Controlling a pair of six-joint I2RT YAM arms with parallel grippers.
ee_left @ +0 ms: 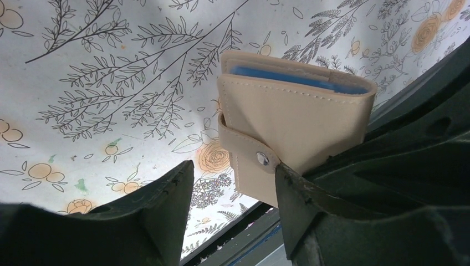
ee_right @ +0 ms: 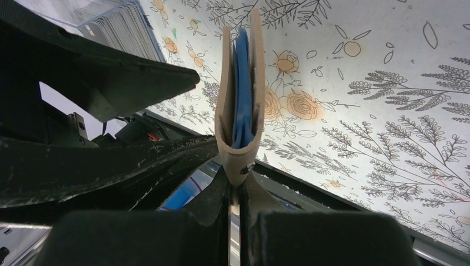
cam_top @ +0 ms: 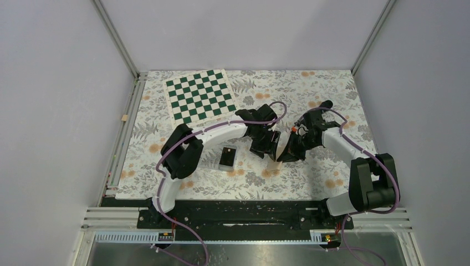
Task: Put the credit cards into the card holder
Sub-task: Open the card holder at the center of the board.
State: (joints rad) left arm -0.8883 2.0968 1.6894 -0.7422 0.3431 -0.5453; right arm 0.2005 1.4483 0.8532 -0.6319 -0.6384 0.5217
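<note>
I see the snapped strap (ee_left: 262, 159) keeping the card holder shut, so next my left gripper works the strap's tip (ee_left: 274, 163) loose and then pinches the strap before the credit cards go in.
The tan card holder (cam_top: 275, 162) is held off the floral table near the middle, with my right gripper (cam_top: 285, 155) shut on its lower edge. In the right wrist view the card holder (ee_right: 238, 111) is edge-on, its blue lining showing, pinched just below the snap by the right gripper (ee_right: 239, 180). My left gripper (cam_top: 265, 148) is right beside it, open. In the left wrist view the card holder (ee_left: 288, 122) has its strap snapped shut, and one of the fingertips (ee_left: 288, 188) of the left gripper (ee_left: 233, 185) touches it near the snap. The black credit cards (cam_top: 228, 157) lie in a clear tray (cam_top: 236, 161).
A green and white chessboard mat (cam_top: 200, 95) lies at the back left. The card stack (ee_right: 122, 27) in the clear tray is just behind the left gripper's dark finger (ee_right: 122, 77) in the right wrist view. The table's black front rail (cam_top: 249, 208) runs under both arms.
</note>
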